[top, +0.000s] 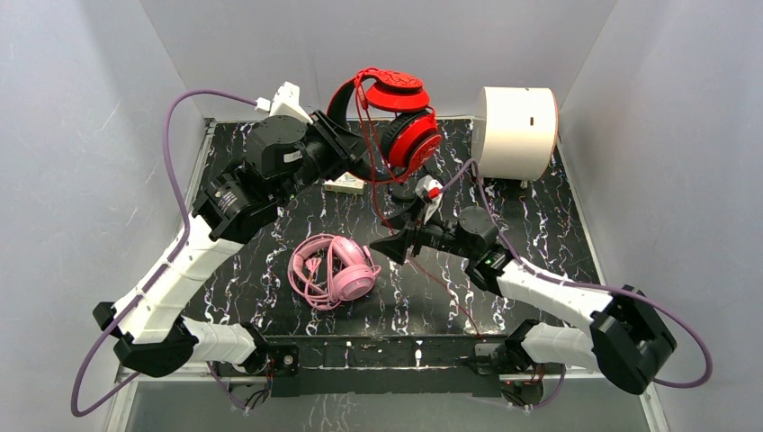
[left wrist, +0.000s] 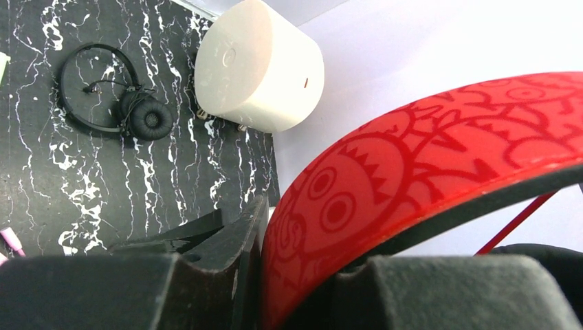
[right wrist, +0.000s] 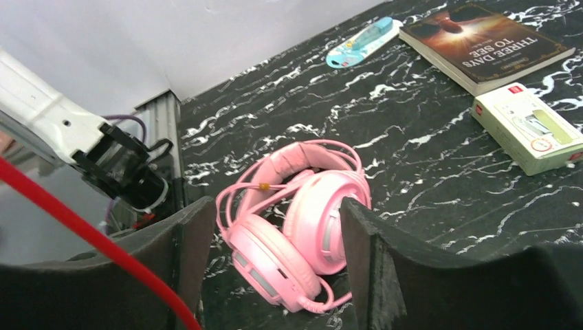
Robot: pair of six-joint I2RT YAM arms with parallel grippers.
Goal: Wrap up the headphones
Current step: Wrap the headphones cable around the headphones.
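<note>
Next, my left gripper lowers the red headphones back toward my base, since the red cable [top: 375, 187] hangs loose below them, while my right gripper pulls the cable toward the white cylinder [top: 515, 133].
My left gripper [top: 351, 135] holds the red headphones [top: 403, 117] up in the air at the back middle. In the left wrist view its jaws [left wrist: 302, 275] are shut on the patterned red headband [left wrist: 426, 172]. The red cable [top: 441, 281] hangs from the cups and trails down to the table's front edge. My right gripper [top: 375, 247] hovers open just right of the pink headphones [top: 335, 270], which lie on the table with their cable bundled round them. Between its spread fingers I see the pink headphones [right wrist: 295, 213]; the red cable [right wrist: 89, 234] crosses in front of its left finger, ungripped. The black headphones [left wrist: 113, 100] lie flat on the table.
A white cylinder [top: 515, 130] stands at the back right corner. A small pale box [right wrist: 529, 127], a book [right wrist: 485, 45] and a blue packet [right wrist: 361, 41] lie on the black marbled table [top: 270, 297]. Grey walls close in the sides and back.
</note>
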